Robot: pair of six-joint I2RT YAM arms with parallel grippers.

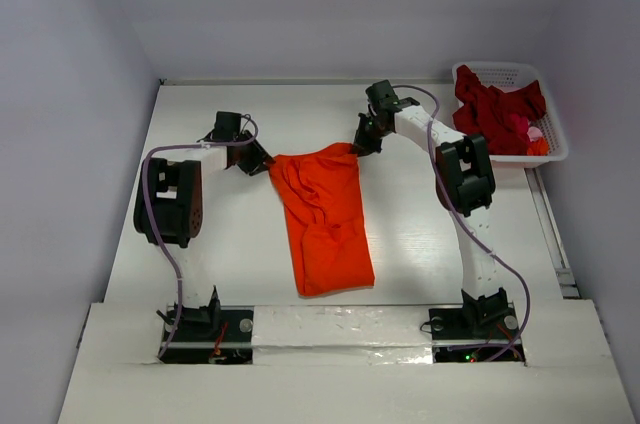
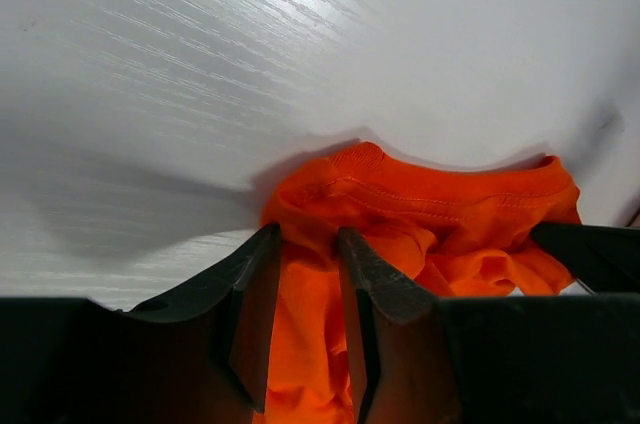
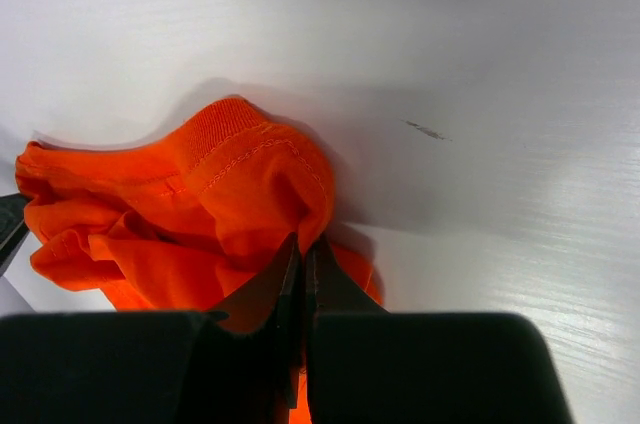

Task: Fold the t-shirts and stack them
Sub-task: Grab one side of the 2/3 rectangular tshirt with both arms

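Observation:
Next, my left gripper closes its fingers, now apart around the orange t-shirt's bunched corner point(image 2: 311, 227), and pinches its edge point(image 2: 290, 204) shut before both grippers pull the t-shirt straight.
The bright orange t-shirt point(image 1: 325, 219) lies crumpled and lengthwise on the white table, its far edge stretched between my two grippers. My left gripper point(image 1: 262, 161) grips the shirt's far left corner; in the left wrist view point(image 2: 305, 234) its jaws stand a little apart with a thick bunch of orange cloth point(image 2: 450, 204) between them. My right gripper point(image 1: 360, 147) holds the far right corner; in the right wrist view point(image 3: 303, 242) its jaws are pressed together on a hemmed fold point(image 3: 200, 194). The dark red t-shirts point(image 1: 495, 109) lie heaped in the basket.
The white lattice basket point(image 1: 500, 67) stands at the far right corner and also holds a bit of pink and orange cloth point(image 1: 535, 139). The table point(image 1: 200, 244) has a raised near ledge over the arm bases and walls on three sides.

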